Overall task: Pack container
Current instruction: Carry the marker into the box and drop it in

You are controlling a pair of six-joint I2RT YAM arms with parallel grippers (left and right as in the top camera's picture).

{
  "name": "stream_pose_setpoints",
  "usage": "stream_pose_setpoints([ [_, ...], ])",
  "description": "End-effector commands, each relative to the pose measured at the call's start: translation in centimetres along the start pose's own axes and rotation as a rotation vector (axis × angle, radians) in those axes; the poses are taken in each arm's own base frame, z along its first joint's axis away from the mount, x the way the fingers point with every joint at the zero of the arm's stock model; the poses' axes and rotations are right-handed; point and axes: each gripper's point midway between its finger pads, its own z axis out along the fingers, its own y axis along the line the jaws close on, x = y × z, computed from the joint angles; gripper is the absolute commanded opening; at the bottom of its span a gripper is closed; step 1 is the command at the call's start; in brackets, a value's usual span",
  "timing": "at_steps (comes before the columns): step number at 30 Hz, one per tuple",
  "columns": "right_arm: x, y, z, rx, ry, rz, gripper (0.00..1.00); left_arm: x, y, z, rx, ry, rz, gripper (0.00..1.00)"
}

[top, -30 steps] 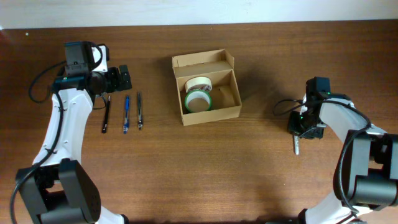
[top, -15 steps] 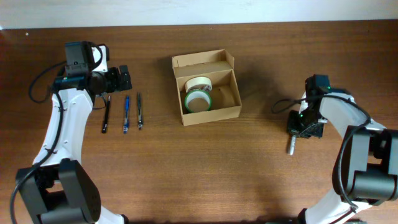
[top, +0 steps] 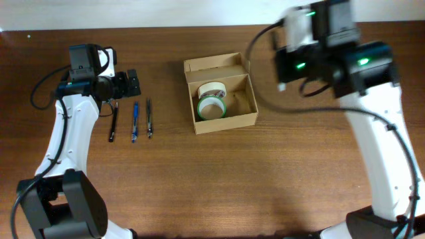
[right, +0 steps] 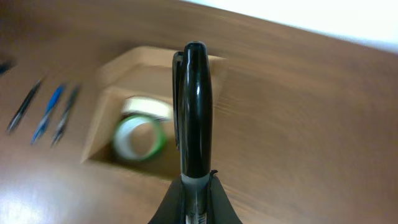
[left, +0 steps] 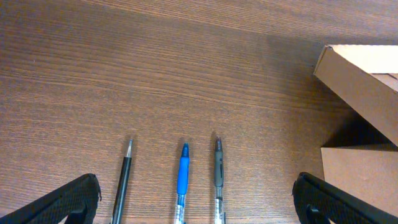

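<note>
The container's flap [top: 214,63] is folded clear of the container's opening. My right gripper goes on carrying the black marker until it reaches in beside the green tape roll [top: 211,107].
The container [top: 226,123] is an open tan cardboard box at the table's middle, flap lid folded back. It holds a green tape roll [top: 211,107] and a cream tape roll [top: 212,88]. My right gripper [right: 198,186] is shut on a black marker [right: 194,106], held high; the container [right: 99,121] and the green tape roll [right: 140,138] lie below and to its left. In the overhead view the right arm [top: 332,53] is blurred, right of the box. My left gripper [left: 198,193] is open above three pens; the container's corner [left: 360,81] shows at the right.
A black pen [top: 113,125], a blue pen [top: 135,121] and a grey pen [top: 149,118] lie side by side left of the box. The left gripper [top: 131,83] hovers at their far ends. The table's back edge runs along the top.
My right arm has risen from the table at the right with the marker and swung up toward the box's right side. The left arm has not moved.
</note>
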Motion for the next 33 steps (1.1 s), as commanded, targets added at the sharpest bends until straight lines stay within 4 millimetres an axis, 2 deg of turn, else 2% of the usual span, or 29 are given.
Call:
stream_pose_setpoints([
  [1, 1.3, 4.0, 2.9, -0.058, 0.079, -0.318, 0.04, -0.6, 0.0, 0.0, 0.006, -0.011, 0.018, 0.99],
  [5, 2.7, 8.0, 5.6, -0.145, 0.130, -0.670, 0.04, -0.6, 0.0, 0.0, 0.007, -0.011, 0.018, 0.99],
  [8, 3.6, 9.8, 7.8, -0.197, 0.155, -0.873, 0.04, -0.6, 0.0, 0.0, 0.006, -0.011, 0.018, 0.99],
  [10, 4.1, 10.3, 9.1, -0.218, 0.170, -0.949, 0.04, -0.6, 0.0, 0.0, 0.006, -0.011, 0.018, 0.99],
  [19, 8.4, 9.9, 15.5, -0.331, 0.331, -1.166, 0.04, -0.6, 0.0, 0.0, 0.006, -0.011, 0.018, 0.99],
  [22, 10.0, 9.5, 17.7, -0.356, 0.394, -1.186, 0.04, -0.6, 0.0, 0.0, 0.007, -0.011, 0.018, 0.99],
  [27, 12.1, 9.0, 20.1, -0.387, 0.463, -1.174, 0.04, -0.6, 0.0, 0.0, 0.006, -0.011, 0.018, 0.99],
  [33, 13.4, 9.1, 21.4, -0.422, 0.498, -1.163, 0.04, -0.6, 0.0, 0.0, 0.006, -0.011, 0.018, 0.99],
])
